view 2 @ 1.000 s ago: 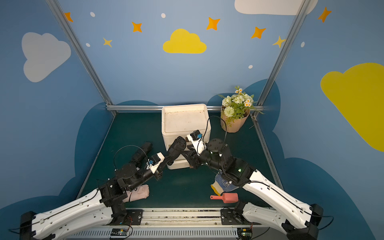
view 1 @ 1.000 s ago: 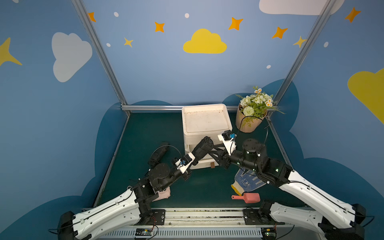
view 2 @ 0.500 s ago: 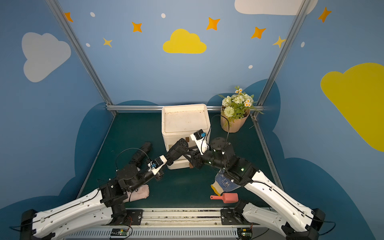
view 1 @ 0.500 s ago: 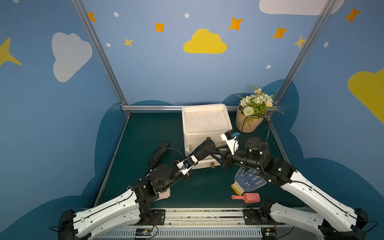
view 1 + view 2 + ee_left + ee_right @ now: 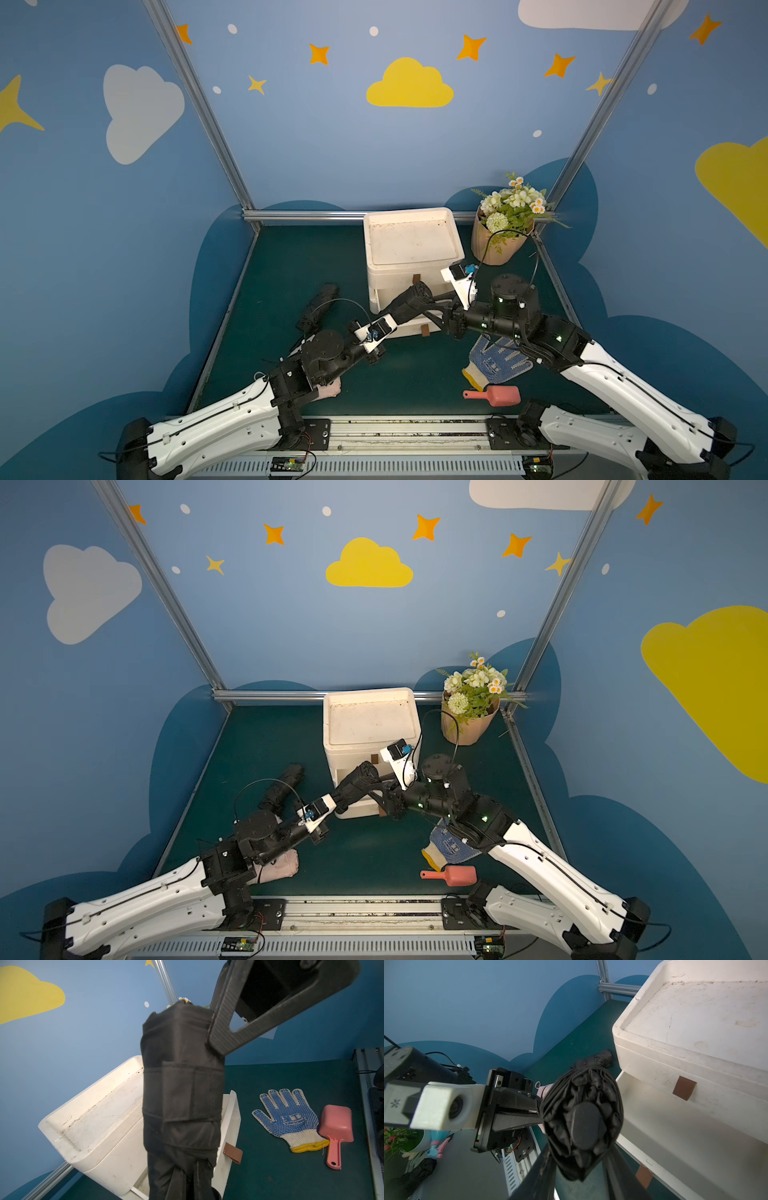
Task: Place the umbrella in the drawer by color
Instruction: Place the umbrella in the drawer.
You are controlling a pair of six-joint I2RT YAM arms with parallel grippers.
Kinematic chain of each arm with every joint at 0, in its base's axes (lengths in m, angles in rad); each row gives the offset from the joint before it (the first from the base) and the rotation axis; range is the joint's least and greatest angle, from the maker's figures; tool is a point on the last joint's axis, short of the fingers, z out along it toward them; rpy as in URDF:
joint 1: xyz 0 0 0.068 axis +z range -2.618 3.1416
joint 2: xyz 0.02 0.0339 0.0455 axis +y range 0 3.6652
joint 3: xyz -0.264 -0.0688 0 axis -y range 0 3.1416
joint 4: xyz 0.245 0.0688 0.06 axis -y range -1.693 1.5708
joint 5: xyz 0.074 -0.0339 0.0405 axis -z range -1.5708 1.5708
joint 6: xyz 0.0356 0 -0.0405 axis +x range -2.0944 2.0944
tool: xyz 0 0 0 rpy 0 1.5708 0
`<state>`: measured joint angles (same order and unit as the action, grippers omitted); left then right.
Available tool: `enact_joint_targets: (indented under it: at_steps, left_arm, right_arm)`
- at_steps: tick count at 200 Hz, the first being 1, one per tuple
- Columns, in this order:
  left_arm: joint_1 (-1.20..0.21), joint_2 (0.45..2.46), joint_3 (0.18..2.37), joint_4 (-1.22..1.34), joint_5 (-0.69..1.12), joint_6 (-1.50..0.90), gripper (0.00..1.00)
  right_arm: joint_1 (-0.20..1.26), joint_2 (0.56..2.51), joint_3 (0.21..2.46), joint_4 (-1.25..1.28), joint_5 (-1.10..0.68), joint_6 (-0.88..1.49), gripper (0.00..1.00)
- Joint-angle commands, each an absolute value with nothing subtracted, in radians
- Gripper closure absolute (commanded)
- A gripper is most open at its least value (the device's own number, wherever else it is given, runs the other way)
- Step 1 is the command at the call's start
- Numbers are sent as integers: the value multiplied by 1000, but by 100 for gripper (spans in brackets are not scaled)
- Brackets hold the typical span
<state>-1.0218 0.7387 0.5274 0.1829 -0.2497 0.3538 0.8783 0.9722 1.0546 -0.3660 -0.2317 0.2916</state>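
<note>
Next, I take the black umbrella by its upper end (image 5: 420, 291) with my right gripper and lay it lengthwise inside the drawer, because it slants across the drawer with my left gripper on its lower end (image 5: 394, 311).
A folded black umbrella (image 5: 409, 303) (image 5: 357, 781) hangs slanted in the air in front of the white cabinet (image 5: 411, 241). My left gripper (image 5: 392, 320) (image 5: 537, 1113) is shut on its lower, handle end. My right gripper (image 5: 432, 305) (image 5: 581, 1178) has a finger against each side of its upper end (image 5: 583, 1118); one finger (image 5: 226, 1028) presses the fabric (image 5: 182, 1095). Below it the bottom drawer (image 5: 409, 330) (image 5: 675, 1126) stands pulled out, with a brown tab. A second black umbrella (image 5: 318, 305) lies on the mat. A pink umbrella (image 5: 278, 864) lies under my left arm.
A blue-dotted work glove (image 5: 496, 363) and a pink scoop (image 5: 496, 395) lie on the green mat under my right arm. A flower pot (image 5: 505, 228) stands right of the cabinet at the back. Metal frame rails border the mat.
My right gripper's jaws have narrowed onto the umbrella's upper end. The left gripper keeps its hold, and the umbrella has shifted slightly toward the drawer.
</note>
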Motion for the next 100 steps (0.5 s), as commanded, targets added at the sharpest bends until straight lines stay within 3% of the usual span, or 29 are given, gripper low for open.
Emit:
enact_joint_targets:
  at_steps: [1, 18, 37, 64, 73, 92, 100]
  left_arm:
    - [-1035, 733, 532, 232, -183, 383, 98]
    - [-1042, 736, 533, 229, -179, 391, 98]
    - [-1046, 739, 536, 227, -181, 391, 98]
    - [-1049, 740, 544, 222, -194, 386, 97]
    - [-1049, 739, 551, 216, -206, 376, 89]
    - [-1049, 720, 557, 213, -243, 349, 57]
    - [-1049, 705, 558, 209, -258, 336, 49]
  right_arm:
    - [871, 979, 1051, -357, -241, 293, 62]
    - [870, 980, 1047, -364, -228, 288, 71]
    - [868, 976, 1036, -363, -214, 283, 100]
    - [864, 963, 1013, -344, -187, 289, 100]
    - [864, 954, 1000, -329, -175, 295, 100]
    - [862, 906, 959, -282, -104, 337, 100]
    - [862, 872, 934, -252, -71, 347, 100]
